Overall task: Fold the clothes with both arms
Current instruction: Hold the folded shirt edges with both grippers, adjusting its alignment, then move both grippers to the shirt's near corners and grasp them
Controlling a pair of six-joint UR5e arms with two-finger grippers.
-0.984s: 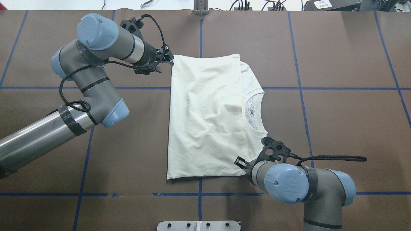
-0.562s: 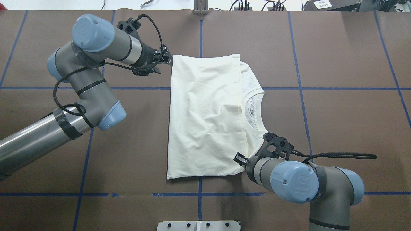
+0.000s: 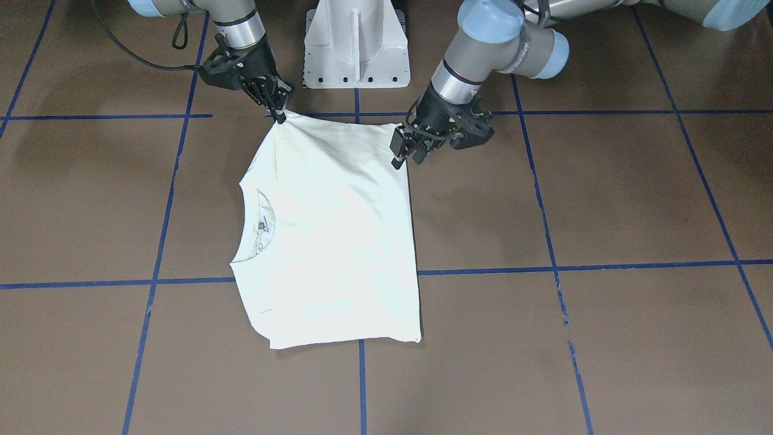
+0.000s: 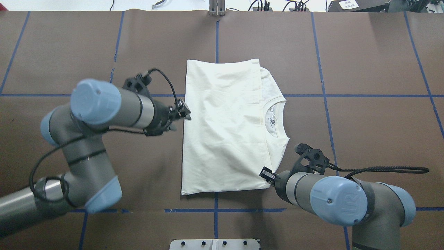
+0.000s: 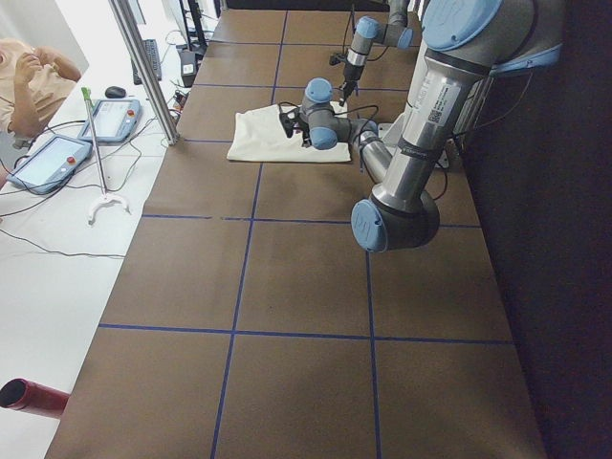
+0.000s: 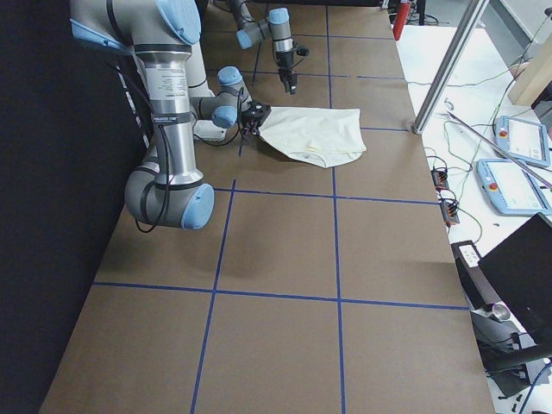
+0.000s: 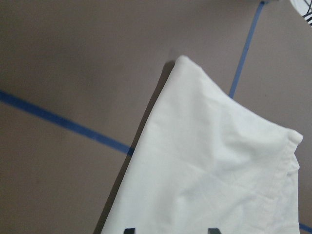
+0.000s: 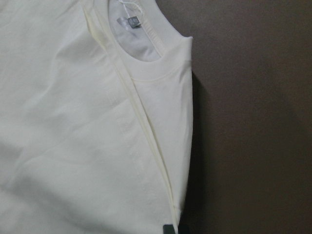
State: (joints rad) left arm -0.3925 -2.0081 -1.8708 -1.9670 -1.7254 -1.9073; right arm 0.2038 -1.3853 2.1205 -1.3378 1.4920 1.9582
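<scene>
The robot's right gripper is holding the white T-shirt's other near corner, so the left gripper should stay open and move next toward the T-shirt's free near corner until its fingers are on both sides of that corner.
A white T-shirt (image 4: 225,128) lies folded on the brown table, collar toward the robot's right. It also shows in the front view (image 3: 332,241). My left gripper (image 4: 185,114) hovers at the shirt's left edge. Its fingertips stand wide apart in the left wrist view, with the shirt (image 7: 219,170) below them, so it is open and empty. My right gripper (image 3: 279,112) is shut on the shirt's near right corner by the sleeve fold, and it also shows in the overhead view (image 4: 266,173). The right wrist view shows the collar and folded hem (image 8: 146,146).
The white pedestal base (image 3: 356,48) stands at the robot's edge, between the arms. Blue tape lines (image 4: 322,93) cross the table. In the left side view a person (image 5: 29,76), pendants and a metal post (image 5: 143,67) are beyond the far edge.
My left gripper has moved from the shirt's far left corner toward the robot along the left edge. My right arm has shifted slightly to the right, still at the near right corner.
</scene>
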